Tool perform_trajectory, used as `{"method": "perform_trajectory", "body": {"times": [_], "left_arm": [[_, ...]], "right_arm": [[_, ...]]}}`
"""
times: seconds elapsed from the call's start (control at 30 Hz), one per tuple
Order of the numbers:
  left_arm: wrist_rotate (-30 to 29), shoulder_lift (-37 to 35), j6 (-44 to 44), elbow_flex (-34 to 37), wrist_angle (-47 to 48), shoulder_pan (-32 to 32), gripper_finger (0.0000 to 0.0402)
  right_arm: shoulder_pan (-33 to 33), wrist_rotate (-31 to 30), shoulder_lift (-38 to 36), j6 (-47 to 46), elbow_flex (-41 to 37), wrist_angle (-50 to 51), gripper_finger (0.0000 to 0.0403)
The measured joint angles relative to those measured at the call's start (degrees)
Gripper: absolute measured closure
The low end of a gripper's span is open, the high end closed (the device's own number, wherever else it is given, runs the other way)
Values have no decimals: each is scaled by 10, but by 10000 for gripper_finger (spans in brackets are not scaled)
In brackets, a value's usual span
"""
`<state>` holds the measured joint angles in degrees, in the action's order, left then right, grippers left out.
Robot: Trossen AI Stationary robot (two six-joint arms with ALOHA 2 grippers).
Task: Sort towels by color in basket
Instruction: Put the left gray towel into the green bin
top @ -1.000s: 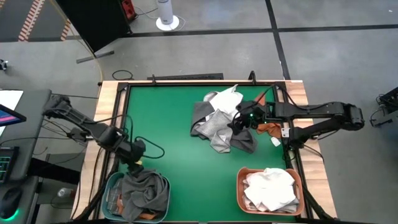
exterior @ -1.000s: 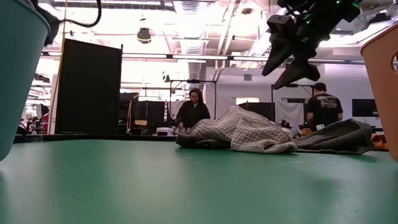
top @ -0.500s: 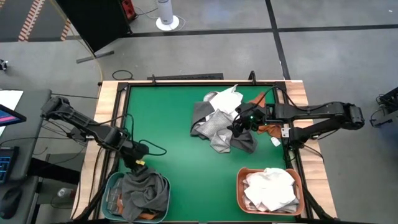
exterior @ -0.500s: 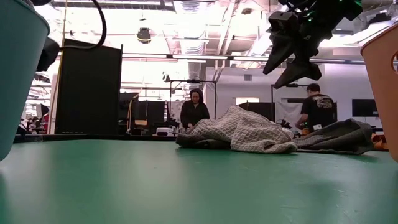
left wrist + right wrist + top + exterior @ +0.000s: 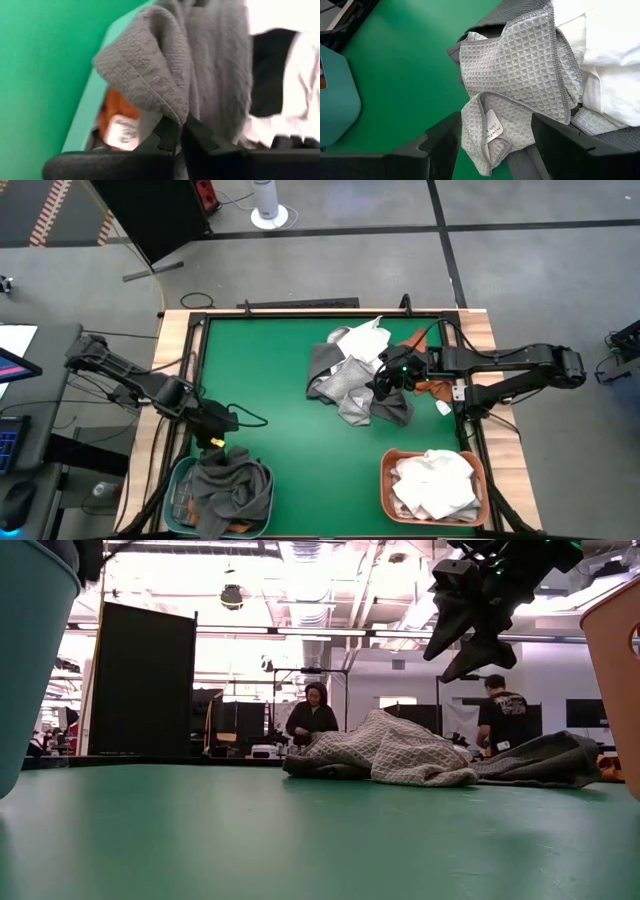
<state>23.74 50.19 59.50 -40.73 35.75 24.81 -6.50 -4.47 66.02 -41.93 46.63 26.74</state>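
The dark grey towel hangs over the teal basket's near rim [image 5: 214,530], so next my left gripper returns above the basket, opens and pushes the towel [image 5: 233,485] inside.
A teal basket [image 5: 178,480] at the near left holds a dark grey towel [image 5: 232,488] and a rust orange one [image 5: 113,111]. My left gripper [image 5: 216,439] hovers over the basket's far rim, shut on the grey towel. At the far right, a pile of towels lies on the green table: a light grey waffle one [image 5: 520,75], white [image 5: 607,45], dark grey [image 5: 322,370] and rust orange [image 5: 432,386]. My right gripper [image 5: 385,380] hangs open above the pile, its fingers on either side of the waffle towel's tag and touching nothing. My left gripper pinches the hemmed edge of a fold [image 5: 176,111] of the dark grey towel between its two fingertips. The fingers slant down from the table's far left. The fold stands up in front of the fingers, and the rest of the towel lies in the teal basket.
An orange basket [image 5: 386,480] at the near right holds white towels [image 5: 435,483]. The middle of the green table [image 5: 270,380] is bare. Wooden rails edge the table. People stand at benches in the room beyond the far edge.
My left gripper has risen over the teal basket and come back a little toward the far left, turning its wrist. The dark grey towel's upper part has bunched toward the gripper. My right gripper has kept still over the pile.
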Motion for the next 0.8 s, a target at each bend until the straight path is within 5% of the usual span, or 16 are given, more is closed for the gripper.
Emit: {"method": "perform_trajectory", "body": {"times": [0.37,0.8], "left_arm": [[10,30,-113,-23,-50,70,391],[9,230,-212,-23,-57,126,391]], "right_arm": [[0,-2,0,4,0,15,133],[-13,-36,0,4,0,83,133]]}}
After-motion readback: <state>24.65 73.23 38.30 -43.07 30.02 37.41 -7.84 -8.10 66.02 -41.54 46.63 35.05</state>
